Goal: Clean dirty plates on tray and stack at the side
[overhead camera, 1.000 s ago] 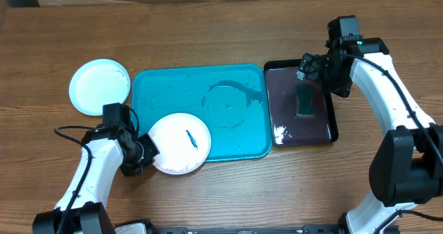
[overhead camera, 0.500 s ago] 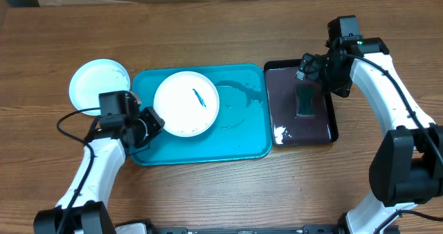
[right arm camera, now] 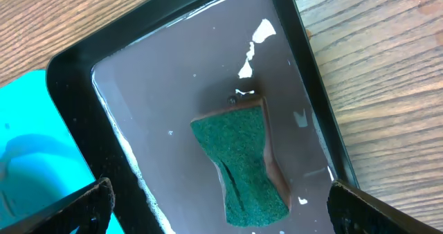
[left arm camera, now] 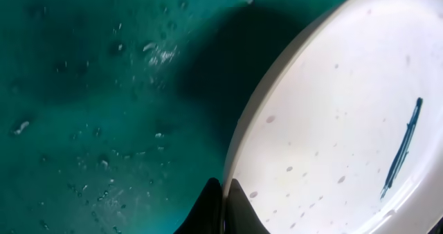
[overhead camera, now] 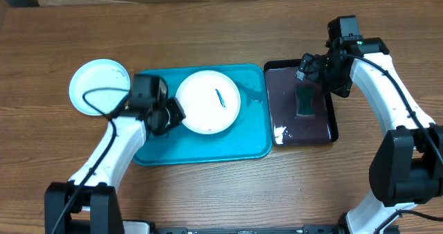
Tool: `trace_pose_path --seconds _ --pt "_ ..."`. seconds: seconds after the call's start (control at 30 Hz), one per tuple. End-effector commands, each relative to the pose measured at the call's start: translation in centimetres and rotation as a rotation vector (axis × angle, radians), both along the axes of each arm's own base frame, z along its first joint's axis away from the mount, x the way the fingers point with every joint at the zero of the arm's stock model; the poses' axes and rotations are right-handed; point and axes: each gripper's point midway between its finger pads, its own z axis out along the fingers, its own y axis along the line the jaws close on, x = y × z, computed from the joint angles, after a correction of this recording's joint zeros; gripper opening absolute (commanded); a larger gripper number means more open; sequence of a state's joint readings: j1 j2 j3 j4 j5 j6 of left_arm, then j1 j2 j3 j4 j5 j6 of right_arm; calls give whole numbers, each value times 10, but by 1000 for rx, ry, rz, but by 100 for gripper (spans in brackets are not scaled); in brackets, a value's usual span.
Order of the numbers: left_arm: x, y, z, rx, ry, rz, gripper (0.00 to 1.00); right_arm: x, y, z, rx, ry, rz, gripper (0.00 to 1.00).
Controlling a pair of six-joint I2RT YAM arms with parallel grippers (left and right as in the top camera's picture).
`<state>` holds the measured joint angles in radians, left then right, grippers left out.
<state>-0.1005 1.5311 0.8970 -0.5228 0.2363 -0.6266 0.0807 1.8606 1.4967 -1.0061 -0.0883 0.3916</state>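
Note:
I should put the smeared white plate (overhead camera: 210, 102), which hangs above the turquoise tray, down there with my left gripper. Then I should grip its rim (left arm camera: 236, 147) again before the sponge wipes it.
A white plate (overhead camera: 208, 102) with a thin dark teal smear (overhead camera: 219, 97) is held over the middle of the turquoise tray (overhead camera: 242, 140). My left gripper (overhead camera: 176, 113) is shut on its left rim. In the left wrist view the two fingers pinch the rim (left arm camera: 223, 206), with the plate (left arm camera: 346, 123) to the right and the wet tray (left arm camera: 83, 88) below. A second pale plate (overhead camera: 99, 86) lies on the table left of the tray. My right gripper (overhead camera: 313, 71) hangs open over a green sponge (right arm camera: 242, 158), not touching it.
The sponge (overhead camera: 305, 101) lies in a glossy black tray (overhead camera: 284, 88) holding water and some foam, right of the turquoise tray. Water drops and a wet ring mark the turquoise tray. Bare wooden table surrounds both trays.
My left arm has carried the white plate from the tray's front-left edge up and rightwards to the tray's middle. The right arm has stayed still.

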Motion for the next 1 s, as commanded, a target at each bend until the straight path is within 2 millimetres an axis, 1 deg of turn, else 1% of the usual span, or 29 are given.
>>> trace_pose_path --seconds 0.0,0.07,0.1,0.2,0.3,0.47,0.5,0.57,0.6,0.67,0.73,0.83,0.97 --pt "20 1 10 85 -21 -10 4 3 -2 10 -11 -32 -1 100" --pt "22 -4 5 84 -11 -22 4 3 -2 10 -11 -32 -1 100" --pt "23 -9 -5 88 4 -35 4 3 -2 10 -11 -32 -1 100" --pt "23 -12 -18 92 29 -44 4 3 -2 9 -11 -32 -1 100" --pt "24 -12 -24 91 38 -45 4 3 -2 9 -11 -32 -1 100" --pt "27 -13 -26 90 31 -47 4 3 -2 9 -11 -32 -1 100" --pt "27 -14 -26 90 31 -49 7 3 -2 9 -11 -32 -1 100" --pt "27 -14 -27 90 31 -51 20 3 -2 9 -11 -32 -1 100" --pt "27 -14 -27 90 31 -50 24 3 -2 9 -11 -32 -1 100" --pt "27 -14 -27 91 31 -51 27 3 -2 9 -11 -32 -1 100" --pt "27 -14 -26 91 29 -50 27 3 -2 10 -11 -32 -1 100" --pt "27 -14 -27 91 31 -52 19 3 -2 9 -11 -32 -1 100" --pt "26 -14 -28 97 32 -58 19 3 -2 10 -11 -32 -1 100"
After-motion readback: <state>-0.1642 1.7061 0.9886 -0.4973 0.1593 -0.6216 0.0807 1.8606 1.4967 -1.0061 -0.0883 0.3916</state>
